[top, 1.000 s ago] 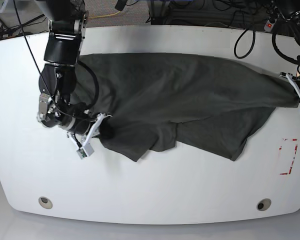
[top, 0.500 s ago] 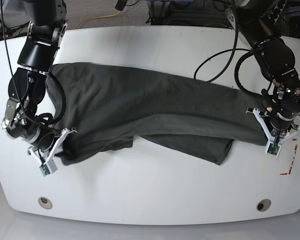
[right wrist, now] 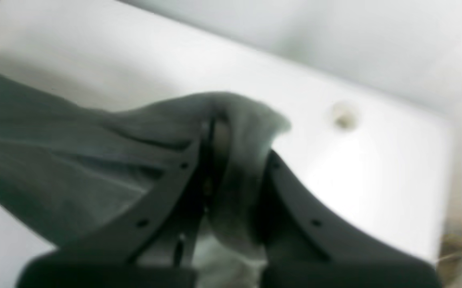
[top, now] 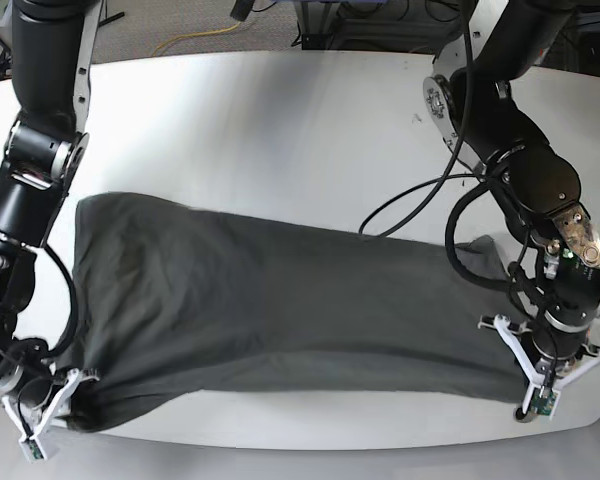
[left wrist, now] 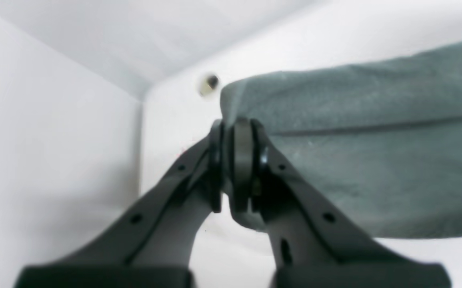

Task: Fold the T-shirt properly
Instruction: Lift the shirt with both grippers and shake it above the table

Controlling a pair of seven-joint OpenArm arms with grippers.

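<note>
Next, I pull the T-shirt back over the open tabletop (top: 380, 130) with both grippers to spread it, because my left gripper has the T-shirt's corner (top: 508, 388) near the table's front edge.
The dark grey-green T-shirt (top: 280, 320) lies stretched in a wide band across the front half of the white table (top: 280, 130). My left gripper (top: 528, 385) is shut on its front right corner, close to the table's front edge. The left wrist view shows that gripper (left wrist: 235, 134) pinching the T-shirt (left wrist: 375, 160) at a corner, the cloth running off to the right. My right gripper (top: 68, 398) is shut on the front left corner. In the right wrist view, bunched T-shirt (right wrist: 75, 160) sits between the shut fingers of that gripper (right wrist: 237, 144).
Both grippers are near the table's front edge. A round hole in the tabletop (left wrist: 209, 82) lies just beyond the left gripper, and another hole (right wrist: 343, 118) lies past the right one. Black cables (top: 420, 205) trail over the table by the left arm.
Both grippers have pulled the T-shirt toward the front edge and apart. The cloth has gone from a wide, rumpled spread across the middle of the table to a flatter, stretched band.
</note>
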